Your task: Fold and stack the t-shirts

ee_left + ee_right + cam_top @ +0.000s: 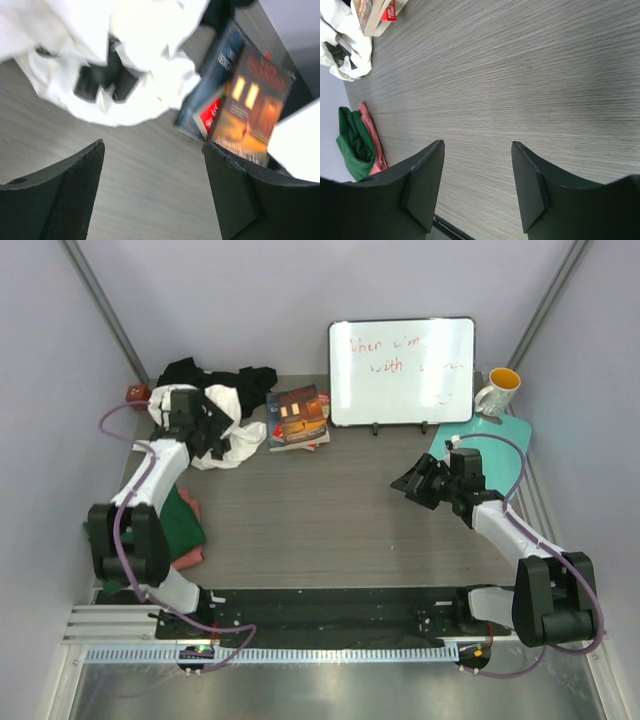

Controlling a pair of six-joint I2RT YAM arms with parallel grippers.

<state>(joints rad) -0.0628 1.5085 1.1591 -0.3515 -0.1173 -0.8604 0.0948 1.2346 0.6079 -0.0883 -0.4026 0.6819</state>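
Black cloth [250, 384] shows past the white t-shirt's back edge. I expect more of the black t-shirt to come into view underneath when I lift the white t-shirt [236, 443].
A crumpled white t-shirt [228, 430] with black marks lies at the back left, with a black t-shirt [215, 373] behind it. It fills the top of the left wrist view [125, 65]. My left gripper [215, 432] is open and empty, right over the white shirt's near edge. Folded dark green [183, 523] and salmon pink [190, 558] t-shirts lie at the left edge; they also show in the right wrist view, the green one [352, 142] beside the pink one [374, 142]. My right gripper [413, 483] is open and empty above bare table at the right.
Glossy books [298, 417] lie beside the white shirt, seen close in the left wrist view [245, 100]. A whiteboard [402, 371] stands at the back. A mug [497, 391] sits on a teal mat [508, 430] at the back right.
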